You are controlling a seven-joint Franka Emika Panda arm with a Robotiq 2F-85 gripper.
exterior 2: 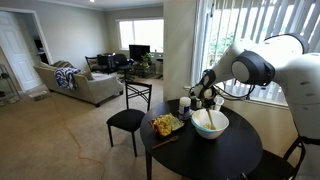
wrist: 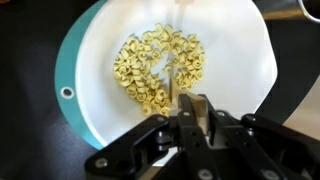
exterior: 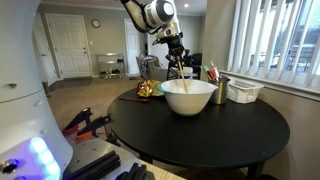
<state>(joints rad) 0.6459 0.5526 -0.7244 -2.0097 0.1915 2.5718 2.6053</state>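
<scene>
My gripper should next move the wooden utensil's handle toward the bowl's rim (exterior 2: pixel 196 113) until it leans there and then let go, because the wooden utensil's lower end (wrist: pixel 170 82) stands among the pasta.
A white bowl (wrist: pixel 240 60) with a teal rim holds a heap of small yellow pasta rings (wrist: pixel 158 66). My gripper (wrist: pixel 192 112) hangs over the bowl's near side, shut on the handle of a wooden utensil (wrist: pixel 196 100) that reaches down into the pasta. In both exterior views the gripper (exterior: pixel 176 52) (exterior 2: pixel 207 93) stands just above the bowl (exterior: pixel 188 98) (exterior 2: pixel 210 124), with the wooden utensil (exterior: pixel 182 78) slanting down into it. The bowl sits on a round black table (exterior: pixel 220 135). The utensil's tip is hidden among the pasta.
Behind the bowl stand a metal cup (exterior: pixel 221 90) with coloured utensils (exterior: pixel 211 73) and a white basket (exterior: pixel 244 91). Yellow items (exterior: pixel 146 89) (exterior 2: pixel 166 124) lie beside the bowl. A black chair (exterior 2: pixel 128 118) stands by the table, near a window with blinds (exterior: pixel 275 40).
</scene>
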